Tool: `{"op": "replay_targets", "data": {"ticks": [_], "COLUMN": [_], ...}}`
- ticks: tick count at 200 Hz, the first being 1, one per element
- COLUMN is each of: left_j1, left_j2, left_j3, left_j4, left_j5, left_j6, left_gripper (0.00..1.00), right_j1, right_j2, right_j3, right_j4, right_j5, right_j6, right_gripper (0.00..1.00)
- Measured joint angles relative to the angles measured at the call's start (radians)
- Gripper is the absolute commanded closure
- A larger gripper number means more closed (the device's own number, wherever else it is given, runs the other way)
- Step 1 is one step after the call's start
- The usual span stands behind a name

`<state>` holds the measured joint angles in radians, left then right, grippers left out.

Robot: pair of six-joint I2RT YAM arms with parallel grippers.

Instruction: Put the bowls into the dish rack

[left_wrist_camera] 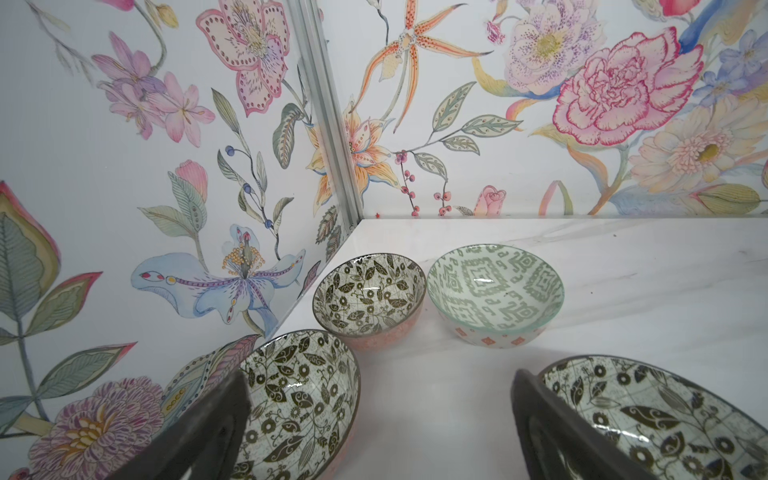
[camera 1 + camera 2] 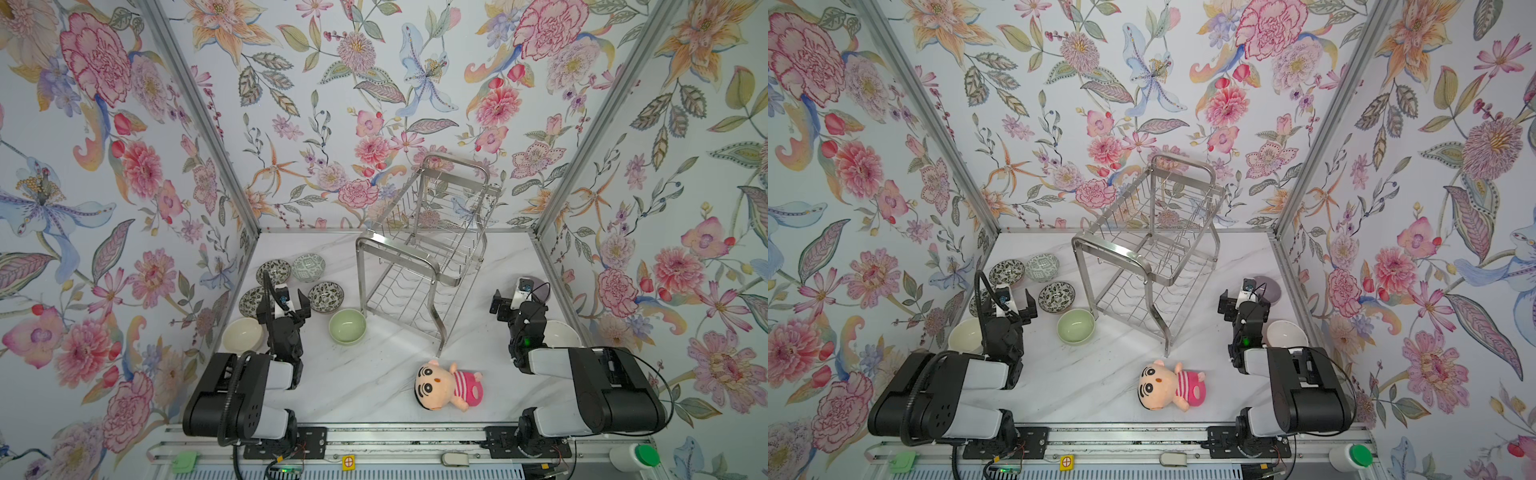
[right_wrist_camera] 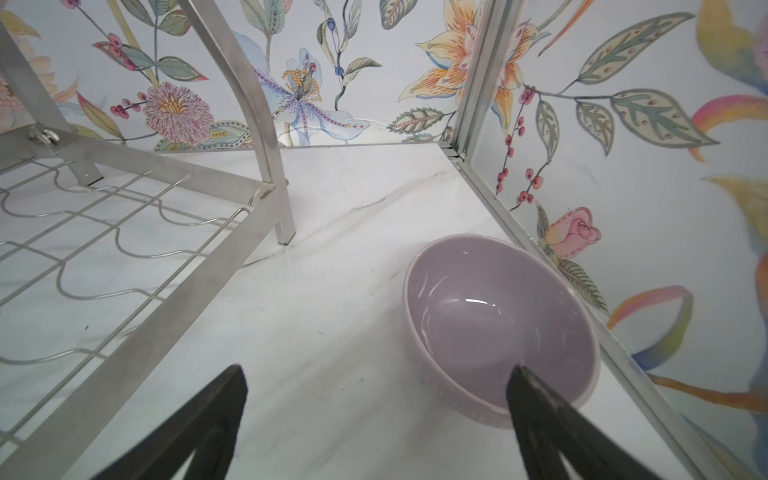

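The dish rack (image 2: 408,261) is crooked and sticks out toward the doll. Next, my left gripper pushes the rack back by its front leg (image 2: 434,314) before it loads bowls.
The steel wire dish rack (image 2: 428,257) (image 2: 1142,257) (image 3: 124,232) stands at mid-table with nothing in it. Several patterned bowls (image 2: 308,267) (image 1: 370,291) cluster at the left, with a cream bowl (image 2: 243,336) and a pale green bowl (image 2: 347,326) nearer the front. My left gripper (image 2: 286,305) (image 1: 380,386) hangs open over bare table between two patterned bowls (image 1: 299,403) (image 1: 665,415). On the right, my right gripper (image 2: 517,301) (image 3: 376,374) is open, one finger over the rim of a lavender bowl (image 3: 498,324) (image 2: 542,289). A pale bowl (image 2: 561,332) lies partly hidden by the right arm.
A plush doll (image 2: 449,384) in a pink striped shirt lies at the front middle, just before the rack's front leg (image 2: 438,332). Floral walls close in the table on the left, back and right. The lavender bowl sits close to the right wall.
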<state>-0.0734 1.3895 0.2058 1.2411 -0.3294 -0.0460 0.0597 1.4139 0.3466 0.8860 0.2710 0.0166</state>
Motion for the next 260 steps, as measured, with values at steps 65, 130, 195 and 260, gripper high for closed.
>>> {"op": "replay_targets", "data": {"ticks": [65, 130, 195, 260], "left_j1": [0.000, -0.055, -0.081, -0.130], "left_j2": [-0.174, -0.193, -0.282, -0.313], "left_j3": [0.327, 0.427, 0.335, 0.287], "left_j4": [-0.557, -0.920, -0.973, -0.969], "left_j5": [-0.042, 0.191, 0.335, 0.376], "left_j6": [-0.284, -0.577, -0.693, -0.740], "left_gripper": [0.01, 0.01, 0.01, 0.01], "right_j1": [-0.021, 0.105, 0.208, 0.217], "right_j2": [-0.079, -0.082, 0.048, 0.146], "right_j3": [0.344, 0.348, 0.370, 0.359], "right_j4": [-0.621, -0.790, -0.767, -0.683], "right_j5": [0.077, -0.244, -0.415, -0.449], "right_j6": [0.329, 0.477, 0.607, 0.734], "right_gripper": [0.01, 0.01, 0.13, 0.33]}}
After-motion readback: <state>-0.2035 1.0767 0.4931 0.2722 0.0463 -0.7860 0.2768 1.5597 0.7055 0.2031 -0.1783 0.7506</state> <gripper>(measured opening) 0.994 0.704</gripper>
